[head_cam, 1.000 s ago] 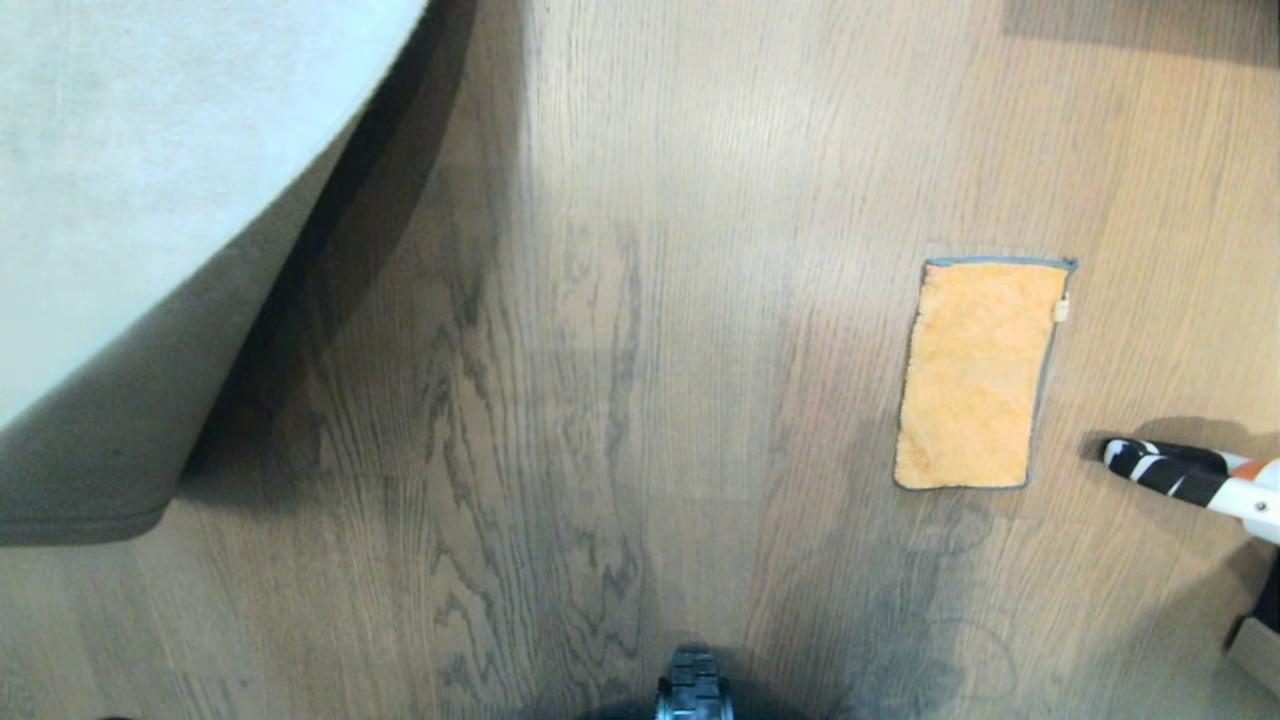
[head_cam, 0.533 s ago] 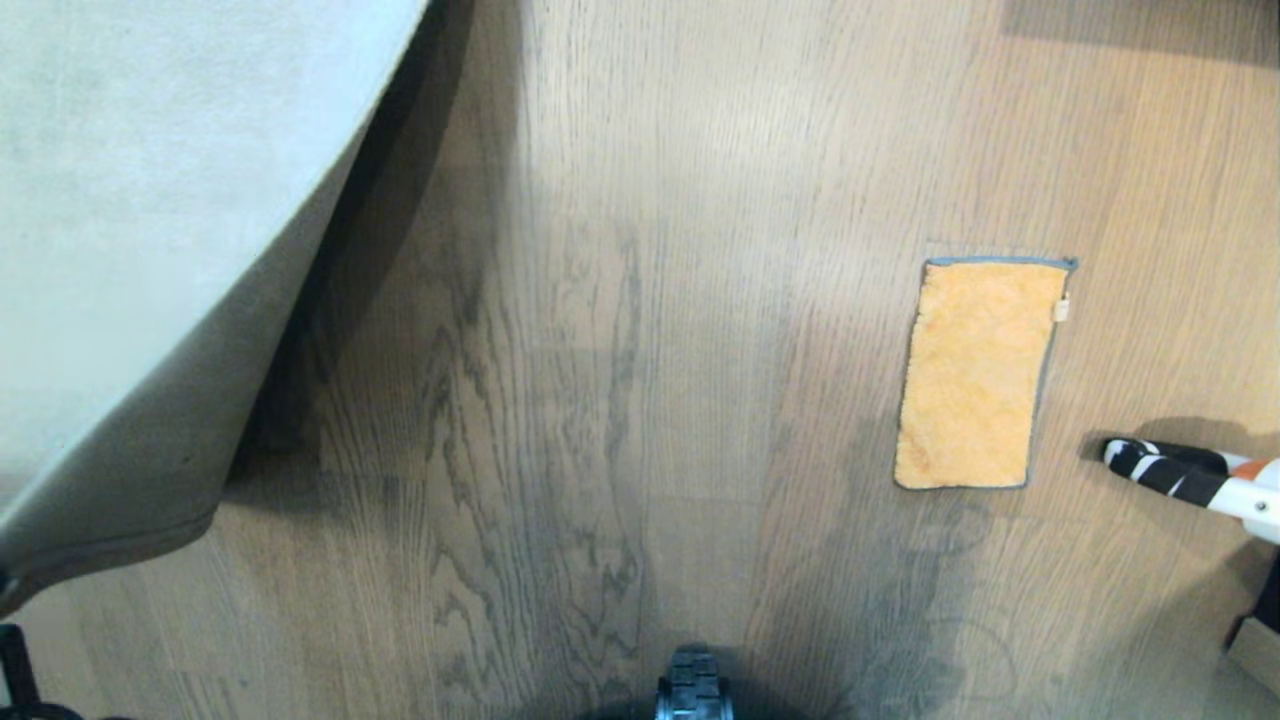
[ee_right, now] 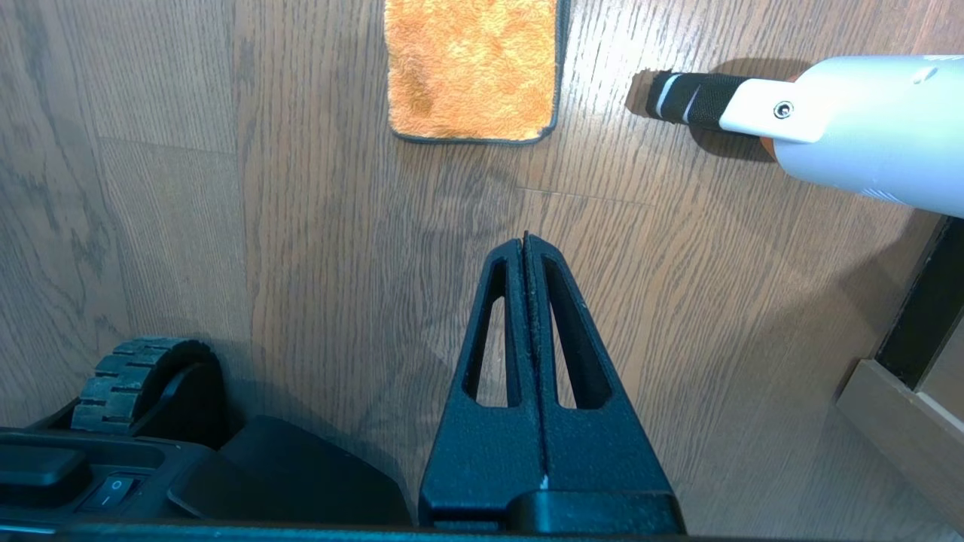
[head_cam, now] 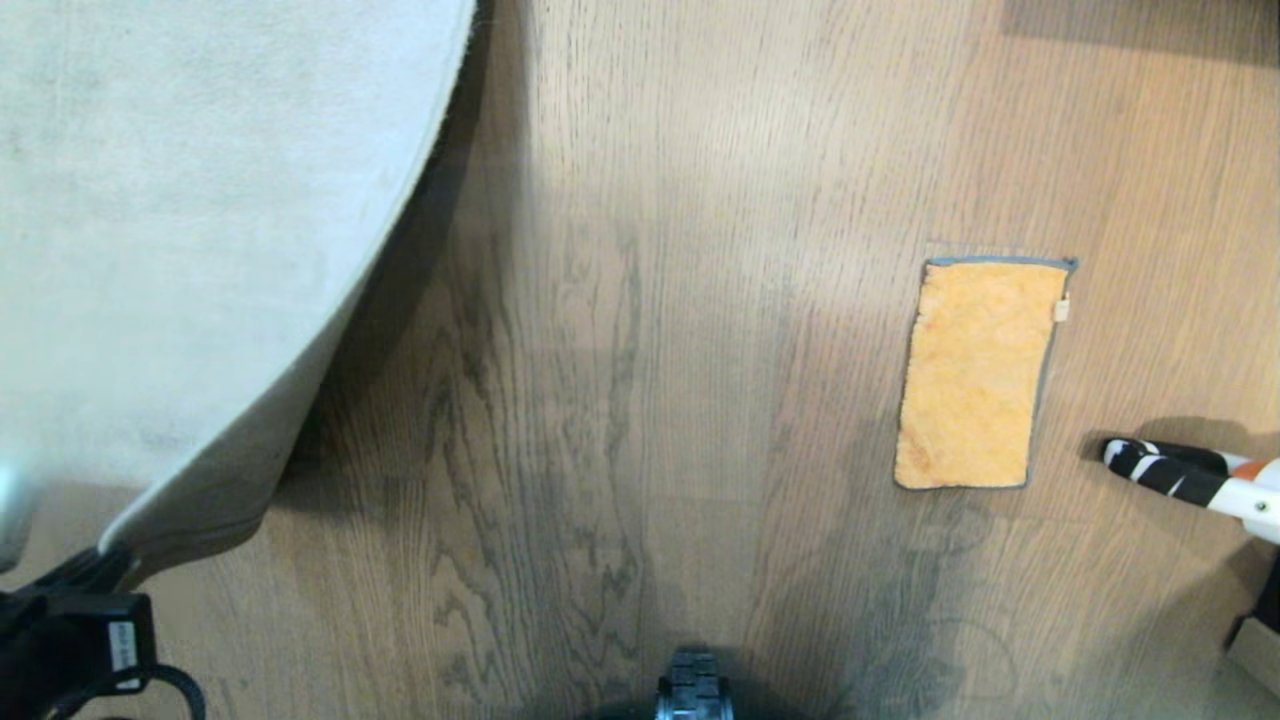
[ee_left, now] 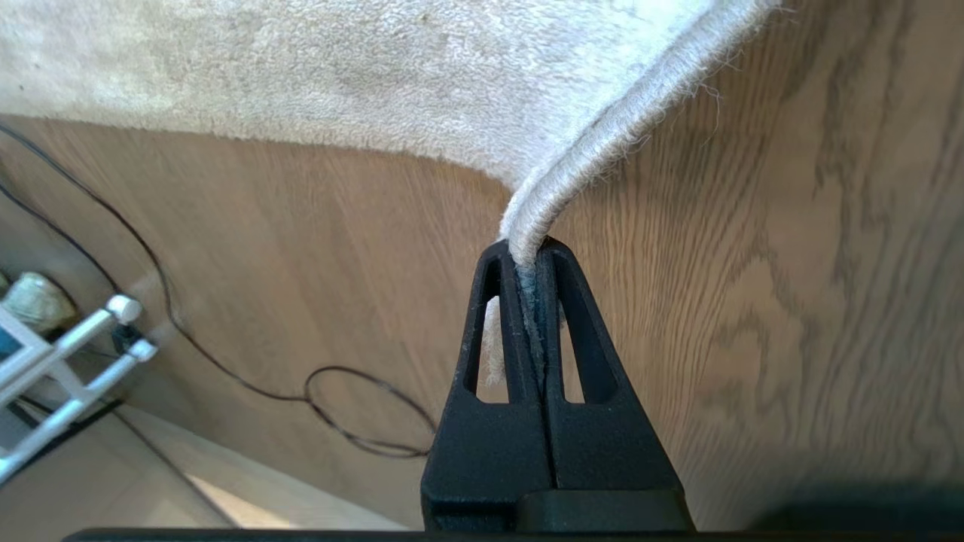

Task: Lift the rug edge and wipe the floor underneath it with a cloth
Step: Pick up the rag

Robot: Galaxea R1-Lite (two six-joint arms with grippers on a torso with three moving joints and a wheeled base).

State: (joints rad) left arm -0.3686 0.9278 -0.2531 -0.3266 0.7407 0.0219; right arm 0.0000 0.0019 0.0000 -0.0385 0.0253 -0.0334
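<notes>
The orange cloth [head_cam: 978, 378] is clear of the raised rug edge, so my left gripper should continue to lower the rug's corner to the open floor [head_cam: 480, 504] and then let it go.
The pale rug fills the head view's upper left, and its rug edge [head_cam: 330, 360] hangs above the floor [head_cam: 650, 300] with a shadow under it. My left gripper [head_cam: 100, 565] sits at the near left, shut on the rug's corner. In the left wrist view its black fingers [ee_left: 531, 248] pinch the thick bound rug edge [ee_left: 602, 143]. The orange cloth [head_cam: 975, 375] lies flat on the floor to the right, untouched. My right gripper [ee_right: 525, 239] hovers shut and empty above bare floor, a short way nearer than the cloth [ee_right: 473, 68].
A white device with a black striped tip [head_cam: 1180, 475] lies just right of the cloth. My base wheel [head_cam: 692, 690] shows at the near edge. A thin dark cable [ee_left: 361, 421] loops on the floor near a metal rack [ee_left: 60, 354]. Wooden furniture [head_cam: 1255, 640] stands at the near right.
The rug's border has swung to the right, and less of its shaded underside shows. My left arm has come into the head view at the near left. Cloth and right arm are unmoved.
</notes>
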